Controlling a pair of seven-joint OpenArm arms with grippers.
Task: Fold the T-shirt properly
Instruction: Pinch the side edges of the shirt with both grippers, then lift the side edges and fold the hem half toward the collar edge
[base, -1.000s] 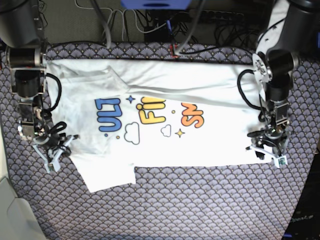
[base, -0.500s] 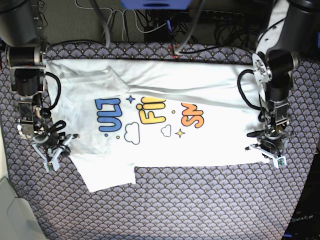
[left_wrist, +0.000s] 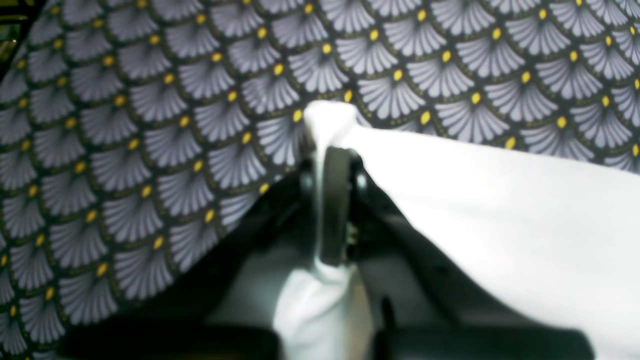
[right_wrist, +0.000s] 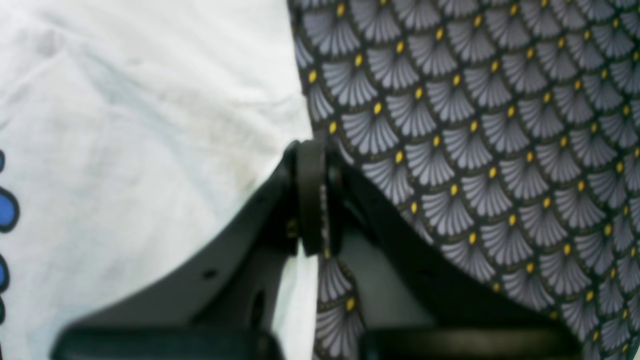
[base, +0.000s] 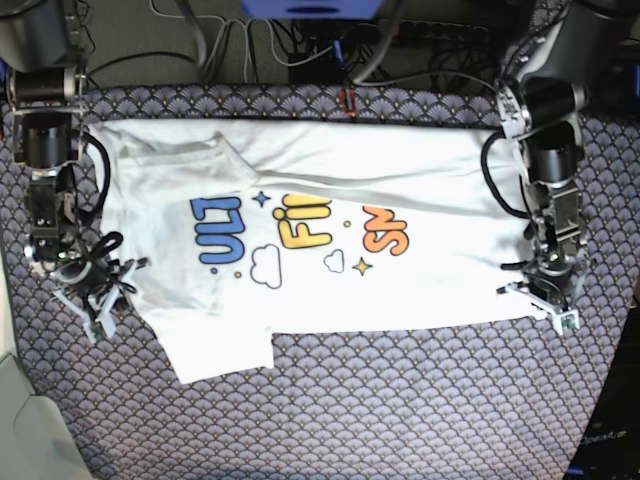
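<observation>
Next, I open my right gripper's shut fingers, because they are at the very rim of the T-shirt's edge. Then I should move them inward over the cloth and pinch deeper before folding.
The white T-shirt lies spread print-up on the table, its blue, yellow and orange letters across the middle. At its lower right corner my left gripper is shut on the hem. The left wrist view shows that gripper pinching a tuft of white T-shirt cloth that pokes out past the fingertips. My right gripper is at the shirt's lower left edge by the sleeve. In the right wrist view the gripper is shut over the T-shirt edge, with no cloth in it.
A dark tablecloth with grey fan scales and yellow dots covers the table under the shirt. Cables and a power strip run along the back edge. A pale surface borders the cloth at the lower left.
My left gripper has shut on the hem corner. Both arms have risen slightly, and the right gripper has stayed shut and moved up a little more than the left.
</observation>
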